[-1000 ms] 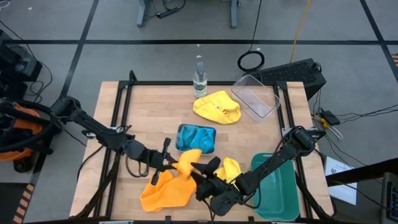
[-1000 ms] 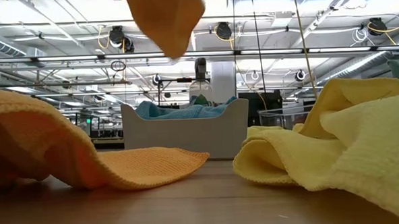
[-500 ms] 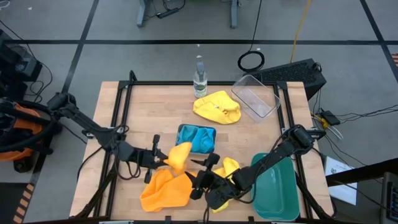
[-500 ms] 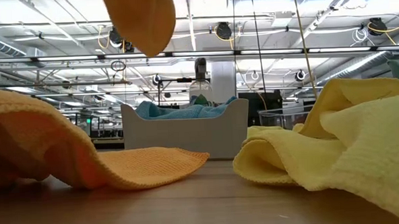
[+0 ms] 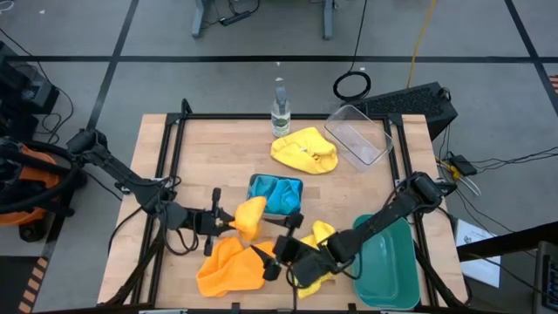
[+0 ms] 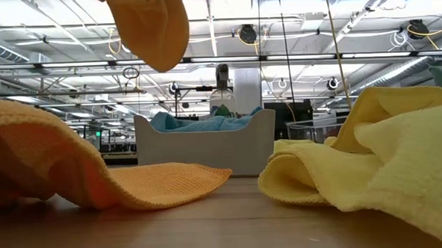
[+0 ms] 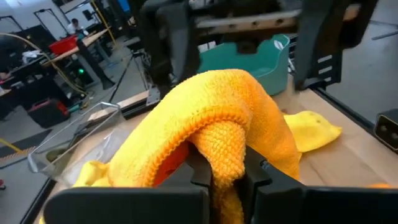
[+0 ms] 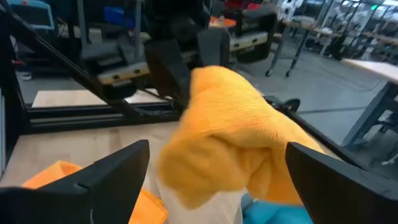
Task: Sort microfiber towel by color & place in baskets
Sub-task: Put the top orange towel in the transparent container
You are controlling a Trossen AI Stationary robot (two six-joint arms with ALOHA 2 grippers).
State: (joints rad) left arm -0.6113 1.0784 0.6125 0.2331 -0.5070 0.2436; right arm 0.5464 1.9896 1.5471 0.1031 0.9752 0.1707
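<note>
The clear basket point(image 5: 360, 138) is too far away for my left gripper to reach. Next, my right gripper grabs the orange towel's draping fold point(image 5: 252, 216) and takes the towel to that basket.
My left gripper point(image 5: 228, 221) is shut on an orange microfiber towel point(image 5: 249, 216), held above the table; the same towel point(image 6: 148, 24) shows at the top of the low view. My right gripper point(image 5: 282, 243) stands open just right of that towel point(image 8: 227, 134), touching nothing. A second orange towel point(image 5: 227, 269) lies on the table near the front edge. One yellow towel point(image 5: 319, 239) lies under my right arm, another point(image 5: 305, 150) at the back. Blue towels point(image 5: 272, 194) sit in the pale basket point(image 6: 207, 148). The clear basket point(image 5: 359, 134) and the green basket point(image 5: 389, 263) stand on the right. My left gripper pinches a bunched fold of the orange towel point(image 7: 225, 163) between its two fingers. The fingers lie about level and come from the table's left. The towel is lifted clear of the table and drapes over and past the fingertips, hanging slack.
A clear bottle point(image 5: 280, 110) stands at the far edge, behind the yellow towel. A black frame rail point(image 5: 166, 157) runs along the table's left side. Bare wood lies between the pale basket and the left rail.
My right gripper has opened, let go of the lifted orange towel and rolled about its own axis. My left gripper has carried that towel a little toward the table's left edge; the towel stays clear of the table.
</note>
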